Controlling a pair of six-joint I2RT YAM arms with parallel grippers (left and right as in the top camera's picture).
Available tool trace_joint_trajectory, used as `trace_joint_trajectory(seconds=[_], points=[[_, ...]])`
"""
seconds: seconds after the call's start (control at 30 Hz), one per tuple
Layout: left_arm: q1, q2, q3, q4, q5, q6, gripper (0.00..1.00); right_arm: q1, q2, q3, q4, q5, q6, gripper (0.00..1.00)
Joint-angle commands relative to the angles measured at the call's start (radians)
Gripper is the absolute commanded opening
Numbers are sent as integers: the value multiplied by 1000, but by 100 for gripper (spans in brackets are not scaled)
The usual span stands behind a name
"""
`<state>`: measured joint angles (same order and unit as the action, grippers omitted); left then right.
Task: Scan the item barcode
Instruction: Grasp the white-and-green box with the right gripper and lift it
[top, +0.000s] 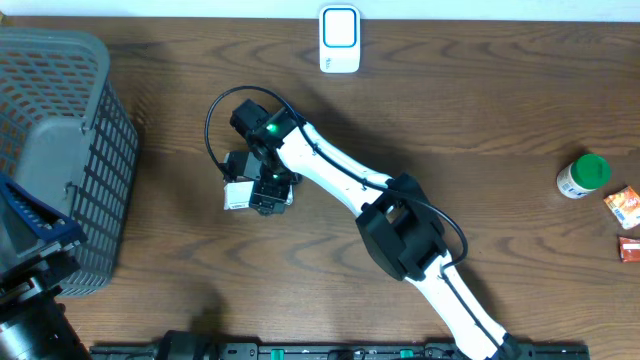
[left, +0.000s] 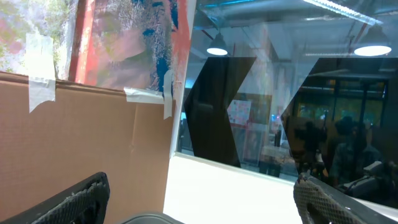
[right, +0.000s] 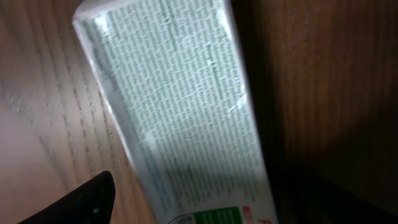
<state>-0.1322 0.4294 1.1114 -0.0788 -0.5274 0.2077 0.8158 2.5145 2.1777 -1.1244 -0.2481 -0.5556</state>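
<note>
The white box (right: 180, 112) lies at a slant to my right gripper's fingers. I should line the fingers up with its long sides (right: 250, 115) as I close them.
The item is a white box printed with fine green text (right: 180, 106), lying flat on the wooden table (top: 237, 195). No barcode shows on the face turned towards me. My right gripper (right: 205, 199) reaches down over the box (top: 262, 190), open, one finger on each side. A strip of bare wood shows between the left finger (right: 87, 200) and the box edge. A white scanner unit (top: 340, 38) stands at the table's far edge. My left gripper (left: 202, 208) is open and empty, pointing up at a window and cardboard.
A grey mesh basket (top: 60, 150) fills the left side, with my left arm below it at the front left corner. At the far right stand a green-lidded bottle (top: 583, 175), an orange packet (top: 623, 207) and a small red packet (top: 630, 247).
</note>
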Motion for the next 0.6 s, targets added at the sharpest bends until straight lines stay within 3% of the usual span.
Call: trace_joint_trajectory(seconds=[0.0,0.2,0.43,0.47,0.53,0.57], points=[[5,-3,12,3,-8,9,95,20,132,-34,-11,-4,20,78],[5,-3,12,3,-8,9,95,23,151,-34,-64,-4,20,53],[5,-3,12,3,-8,9,95,24,151,-34,-127,-5,28,42],[5,-3,12,3,-8,9,95,24,151,-34,-130,-4,40,45],[5,-3,12,3,-8,9,95,24,151,-34,-128,-5,72,66],[5,-3,12,3,-8,9,95,24,151,-34,-125,-5,73,72]])
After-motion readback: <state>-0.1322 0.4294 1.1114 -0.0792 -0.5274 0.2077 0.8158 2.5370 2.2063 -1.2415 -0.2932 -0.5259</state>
